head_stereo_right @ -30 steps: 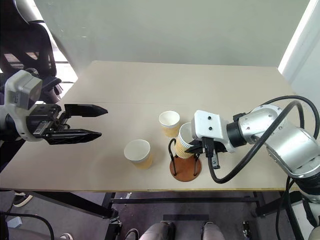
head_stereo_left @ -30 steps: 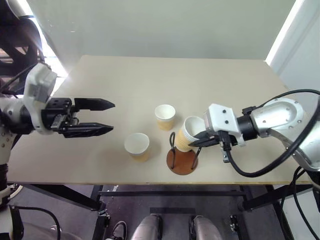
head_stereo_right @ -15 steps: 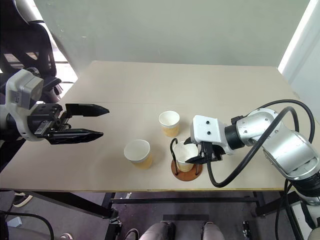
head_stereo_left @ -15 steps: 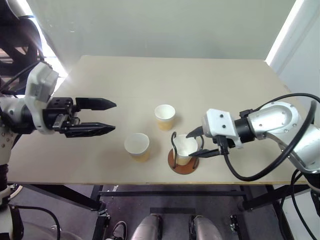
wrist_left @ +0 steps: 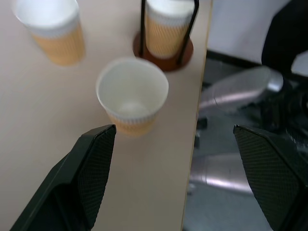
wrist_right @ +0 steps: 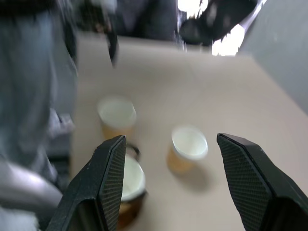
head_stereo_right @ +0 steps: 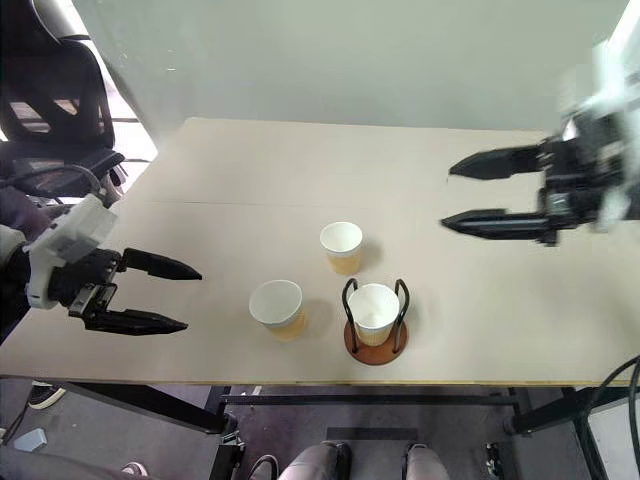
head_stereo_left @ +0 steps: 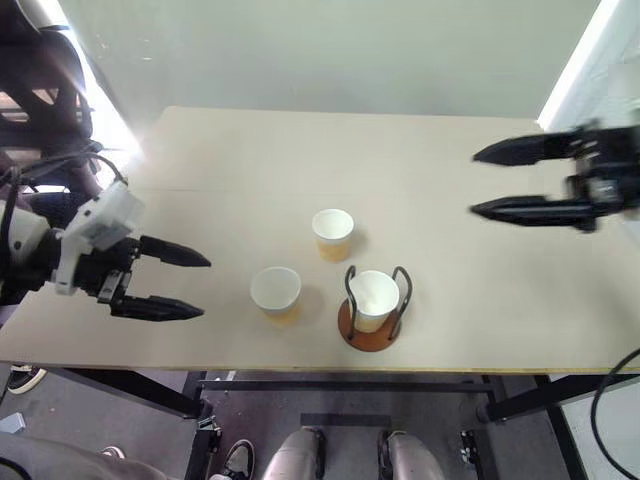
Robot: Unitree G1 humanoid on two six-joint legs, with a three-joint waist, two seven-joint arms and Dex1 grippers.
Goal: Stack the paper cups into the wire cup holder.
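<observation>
My gripper will lower the nearer loose cup [head_stereo_left: 276, 294] into the holder, and the cup will nest almost to its rim because the paper cups get narrower toward their bases [head_stereo_left: 334, 249].
One paper cup [head_stereo_left: 373, 297] stands upright inside the wire cup holder [head_stereo_left: 367, 332] near the table's front edge, between its two black loops. Two more paper cups stand loose on the table: one [head_stereo_left: 276, 292] just left of the holder, one [head_stereo_left: 332, 232] behind it. My left gripper [head_stereo_left: 206, 289] hovers open at the front left, pointing toward the nearer loose cup [wrist_left: 132, 98], well short of it. High at the right, my right gripper [head_stereo_left: 474, 184] is open and empty, far from the holder [wrist_right: 130, 185].
The beige table [head_stereo_left: 460, 300] has bare room on its right half and along the back. Its front edge runs just below the holder. A black chair [head_stereo_right: 55, 90] stands off the table's left rear corner.
My right gripper opened, left the cup standing in the holder, then rose and swung away up to the right. My left gripper sank and drew back to the left.
</observation>
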